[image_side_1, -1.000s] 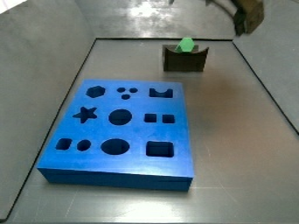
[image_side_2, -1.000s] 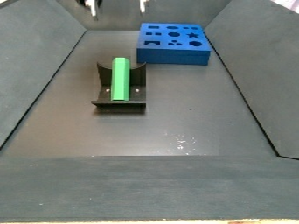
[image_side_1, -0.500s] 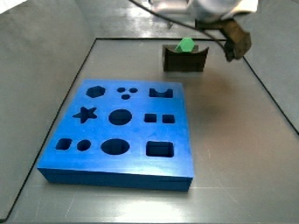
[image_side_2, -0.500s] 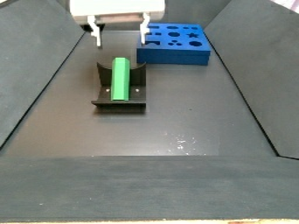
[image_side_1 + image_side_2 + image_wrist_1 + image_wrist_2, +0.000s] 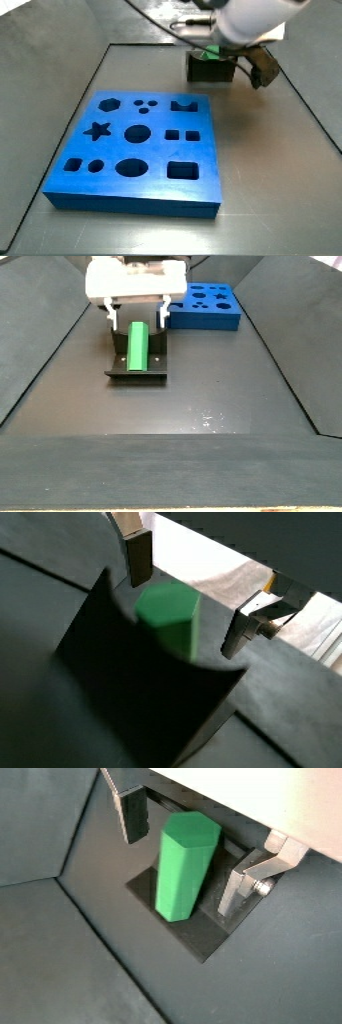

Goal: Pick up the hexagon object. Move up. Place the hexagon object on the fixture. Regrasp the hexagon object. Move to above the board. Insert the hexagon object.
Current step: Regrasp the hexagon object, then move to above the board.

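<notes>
My gripper will have the hexagon object's length (image 5: 178,636) hanging upright below its fingers when it carries the object above the board, because the hexagon object's end (image 5: 166,603) faces the open gripper.
The green hexagon object (image 5: 139,344) lies along the notch of the dark fixture (image 5: 138,368). In both wrist views it shows end-on and lengthwise (image 5: 168,612) (image 5: 183,868). My gripper (image 5: 136,322) is low over the fixture's far end, open, with one finger (image 5: 132,818) on each side of the bar and a gap to each; the other finger (image 5: 241,888) is beside the fixture wall. Nothing is held. In a side view the gripper (image 5: 227,62) hides only part of the fixture's top (image 5: 207,70). The blue board (image 5: 134,150) with dark cut-outs lies apart from it.
The dark floor is boxed in by sloping grey walls (image 5: 40,346). The board (image 5: 201,306) sits just behind and to the right of the fixture in a side view, close to the gripper's body.
The gripper has come down from above into view and now straddles the green bar on the fixture. The bar, fixture and board have not moved.
</notes>
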Tool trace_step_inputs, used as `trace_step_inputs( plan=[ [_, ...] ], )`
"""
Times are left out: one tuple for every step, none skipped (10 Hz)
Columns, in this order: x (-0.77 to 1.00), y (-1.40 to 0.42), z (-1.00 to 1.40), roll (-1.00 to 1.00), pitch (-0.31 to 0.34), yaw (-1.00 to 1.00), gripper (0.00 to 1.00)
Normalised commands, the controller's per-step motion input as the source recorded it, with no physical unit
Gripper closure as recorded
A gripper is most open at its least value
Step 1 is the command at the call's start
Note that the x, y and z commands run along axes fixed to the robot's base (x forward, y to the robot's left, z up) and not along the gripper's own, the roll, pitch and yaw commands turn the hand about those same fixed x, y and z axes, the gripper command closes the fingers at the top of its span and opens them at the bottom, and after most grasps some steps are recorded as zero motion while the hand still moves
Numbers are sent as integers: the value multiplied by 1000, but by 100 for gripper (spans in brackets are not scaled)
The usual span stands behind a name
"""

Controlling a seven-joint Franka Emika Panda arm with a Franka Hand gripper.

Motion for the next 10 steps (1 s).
trace_step_inputs(
  plan=[
    [78,3,-448,64,14,11,0],
    [74,2,-282,60,9,30,0],
    [61,-3,-210,53,11,41,0],
    [0,0,0,0,0,0,100],
    [-328,267,1000,-195,151,-23,100],
    [-328,265,1000,-202,148,-24,100],
    [-317,248,1000,-221,85,17,100],
    [-301,233,1000,-208,48,47,100],
    [-291,226,1000,-184,19,61,100],
    [-283,218,1000,-153,-21,61,100]
  ],
)
